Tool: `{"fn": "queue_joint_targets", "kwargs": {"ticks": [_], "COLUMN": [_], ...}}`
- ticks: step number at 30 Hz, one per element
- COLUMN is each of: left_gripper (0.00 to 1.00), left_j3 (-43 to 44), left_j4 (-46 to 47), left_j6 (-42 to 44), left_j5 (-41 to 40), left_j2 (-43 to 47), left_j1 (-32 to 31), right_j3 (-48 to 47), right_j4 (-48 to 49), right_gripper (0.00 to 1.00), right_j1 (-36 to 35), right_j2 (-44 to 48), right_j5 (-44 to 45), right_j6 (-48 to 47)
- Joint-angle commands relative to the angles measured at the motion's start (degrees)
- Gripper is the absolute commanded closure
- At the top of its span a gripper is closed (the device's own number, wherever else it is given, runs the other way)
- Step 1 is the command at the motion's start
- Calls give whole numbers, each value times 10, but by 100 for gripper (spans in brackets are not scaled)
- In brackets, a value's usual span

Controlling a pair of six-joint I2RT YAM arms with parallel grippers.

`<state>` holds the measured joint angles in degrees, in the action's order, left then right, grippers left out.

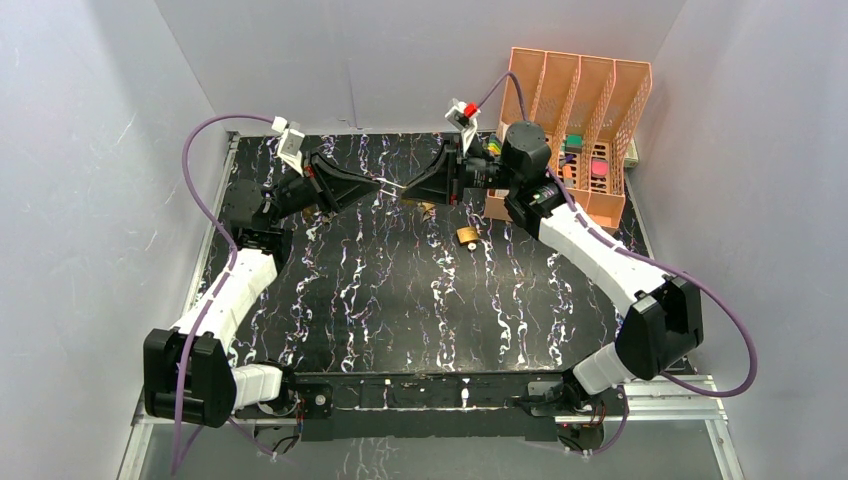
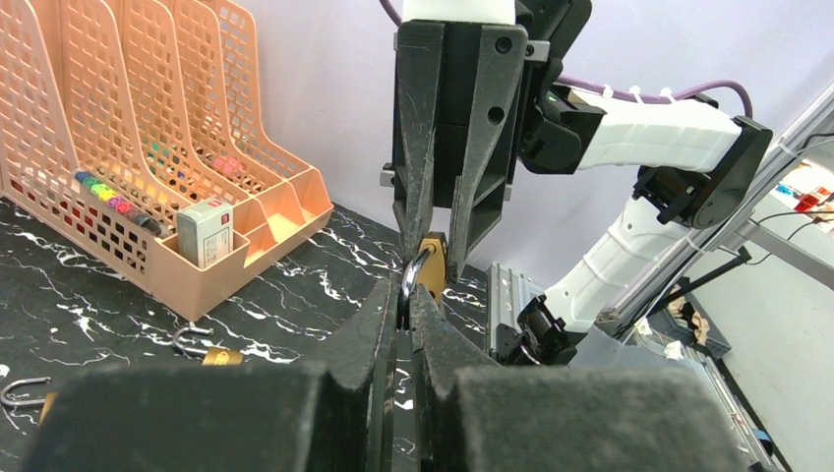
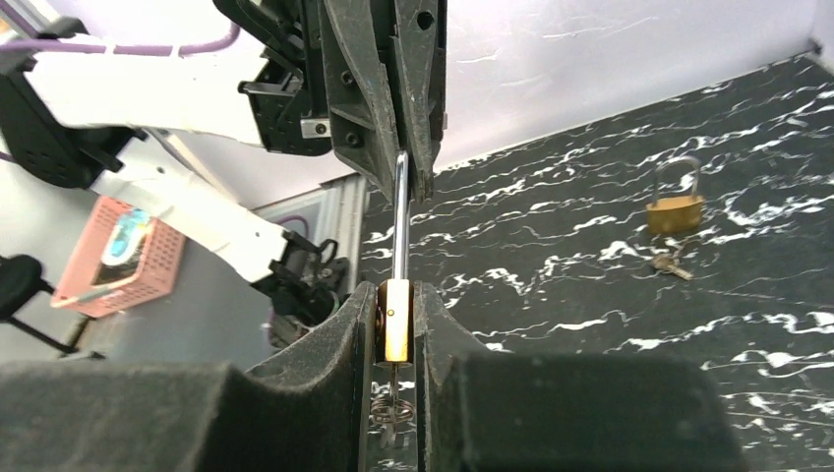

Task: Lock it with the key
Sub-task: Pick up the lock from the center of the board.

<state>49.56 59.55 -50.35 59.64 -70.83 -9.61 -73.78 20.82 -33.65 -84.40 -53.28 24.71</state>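
Observation:
Next, I open my left gripper, back off and take the shackle's curved end in line with the padlock's brass body: the padlock's shackle slants away from it.
A brass padlock hangs in the air between my two grippers, above the back of the table. My right gripper is shut on its brass body. The key sticks out of the body's underside, a wire ring hanging on it, between the right fingers. My left gripper is shut on the steel shackle, which runs straight up in the right wrist view. From above, the left gripper and right gripper meet tip to tip.
A second padlock lies on the black marbled table with a loose key beside it. Two more padlocks lie near the orange file organizer at the back right.

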Motion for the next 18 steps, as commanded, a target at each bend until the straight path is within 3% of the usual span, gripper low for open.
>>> {"fn": "queue_joint_targets", "kwargs": {"ticks": [1,16,17,18], "left_gripper": [100,100,96,85], "left_j3": [21,22,25,27], "left_j4": [31,35,33,30], "left_j6": [23,18,19,19], "left_j5": [-22,-25,-22,-22], "left_j2": [0,-2,-1,0], "left_j1": [3,-5,-4,-2], "right_j3": [-47,-47,-49,-51], "right_j4": [15,70,66,57], "right_gripper": [100,100,100,100], "right_j1": [4,4,4,4], "right_j2": [6,-15,-13,-12], "right_j5": [-48,-40,-40,-40], "right_j6": [103,165,163,157]}}
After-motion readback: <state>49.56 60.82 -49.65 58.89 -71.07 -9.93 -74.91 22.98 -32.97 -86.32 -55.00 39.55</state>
